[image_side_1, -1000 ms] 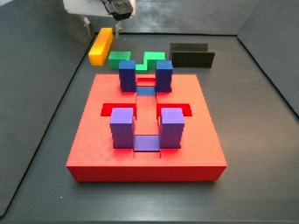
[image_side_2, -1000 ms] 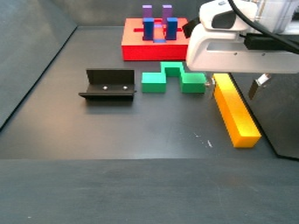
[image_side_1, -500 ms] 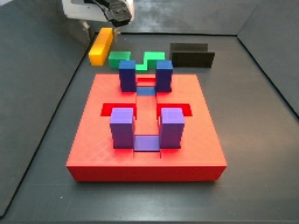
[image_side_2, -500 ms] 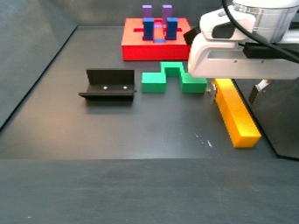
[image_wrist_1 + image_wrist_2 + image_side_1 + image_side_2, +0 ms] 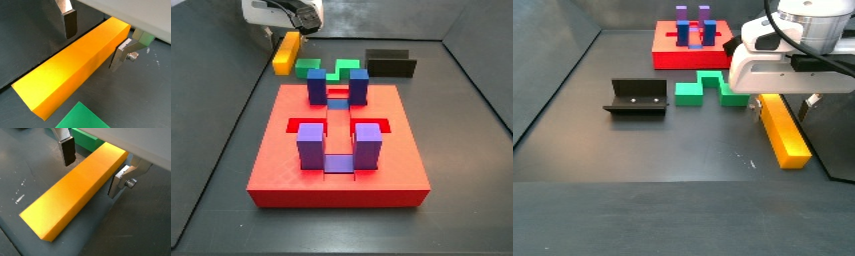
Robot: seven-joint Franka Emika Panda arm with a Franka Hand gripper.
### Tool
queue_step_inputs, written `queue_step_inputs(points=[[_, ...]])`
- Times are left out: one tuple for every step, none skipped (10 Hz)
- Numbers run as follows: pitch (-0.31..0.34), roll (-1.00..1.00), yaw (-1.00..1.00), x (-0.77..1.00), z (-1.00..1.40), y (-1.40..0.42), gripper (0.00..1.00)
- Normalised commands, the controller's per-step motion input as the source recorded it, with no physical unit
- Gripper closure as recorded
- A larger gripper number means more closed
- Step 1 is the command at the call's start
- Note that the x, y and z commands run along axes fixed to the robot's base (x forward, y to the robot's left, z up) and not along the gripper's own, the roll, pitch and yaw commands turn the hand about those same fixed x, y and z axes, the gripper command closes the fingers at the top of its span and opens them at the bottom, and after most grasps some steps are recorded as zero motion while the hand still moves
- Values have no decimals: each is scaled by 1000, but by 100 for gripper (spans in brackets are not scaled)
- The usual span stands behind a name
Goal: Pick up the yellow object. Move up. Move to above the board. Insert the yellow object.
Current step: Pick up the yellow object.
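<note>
The purple blocks' gap (image 5: 339, 148) is in line with the blue blocks' gap. The yellow object (image 5: 287, 54) will slot lengthwise through both when I put it in.
The yellow object (image 5: 287, 52) is a long yellow-orange bar lying flat on the dark floor beyond the board's far left corner; it also shows in a side view (image 5: 784, 130). My gripper (image 5: 95, 37) is open and straddles one end of the bar, as both wrist views show (image 5: 93, 165). One finger (image 5: 69, 22) stands apart from the bar's side and the other finger (image 5: 122, 52) is also apart from the opposite side. The board (image 5: 338, 150) is a red slab with purple and blue upright blocks, away from the gripper.
A green block (image 5: 329, 70) lies next to the bar, between it and the board, and shows in a wrist view (image 5: 83, 143). The dark fixture (image 5: 640, 97) stands on the floor further off. Grey walls ring the floor.
My gripper has come down over the yellow bar's end, its fingers now on either side of it. The bar has not moved.
</note>
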Motion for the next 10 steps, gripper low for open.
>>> queue_step_inputs(points=[[-26,99,106,0,-189,9,0],[-26,86,109,11,-194,0,0],[-20,97,109,14,-203,0,0],[-13,97,106,17,-186,6,0],[-17,79,80,0,-174,0,0],[-29,50,43,0,-180,0,0],[-39,4,0,0,-120,0,0],[0,0,0,0,0,0,0],[0,0,0,0,0,0,100],[0,0,0,0,0,0,100]])
